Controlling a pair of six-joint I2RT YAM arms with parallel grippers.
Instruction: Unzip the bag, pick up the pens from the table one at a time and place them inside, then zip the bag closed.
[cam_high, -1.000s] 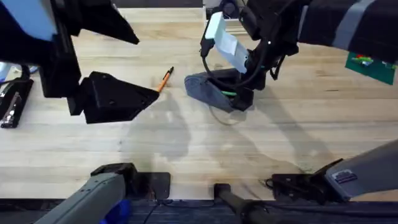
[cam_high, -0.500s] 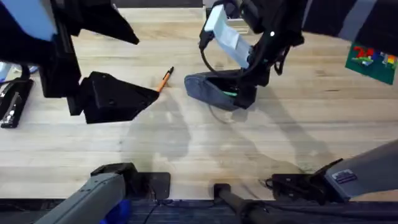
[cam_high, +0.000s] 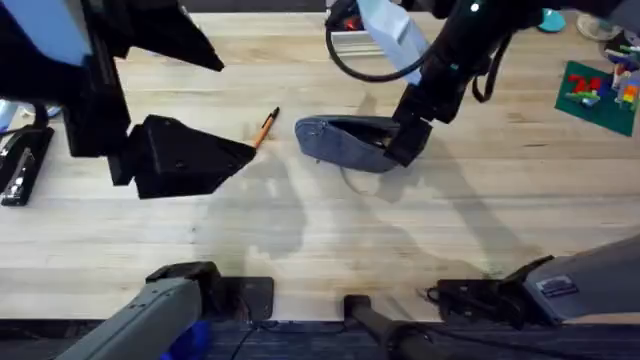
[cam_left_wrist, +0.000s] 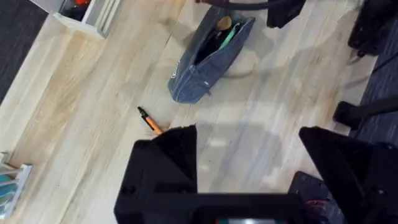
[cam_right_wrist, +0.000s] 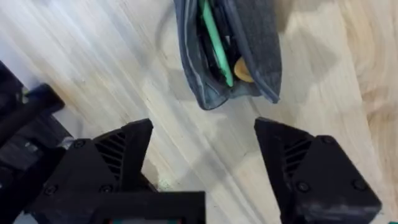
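I expect the bag's sides to spread apart when I push the orange pen in, since the bag's unzipped opening is a narrow gap between limp fabric edges.
The blue-grey bag lies unzipped at mid-table, its mouth gaping. Inside it I see a green stick and a tan object; the bag is just ahead of my right gripper, which is open and empty. From overhead the right gripper hovers over the bag's right end. One orange pen lies on the table left of the bag. My left gripper hangs open near that pen. The left wrist view has the pen partly behind a finger, with the bag beyond the open left gripper.
A green plate with small bricks sits at the far right. A white bin stands behind the bag, and a black tool lies at the left edge. Bare wood stretches in front of the bag.
My right gripper has lifted and drawn back to the right, out of the bag's mouth. The bag has settled flatter. The left arm and the orange pen have stayed put.
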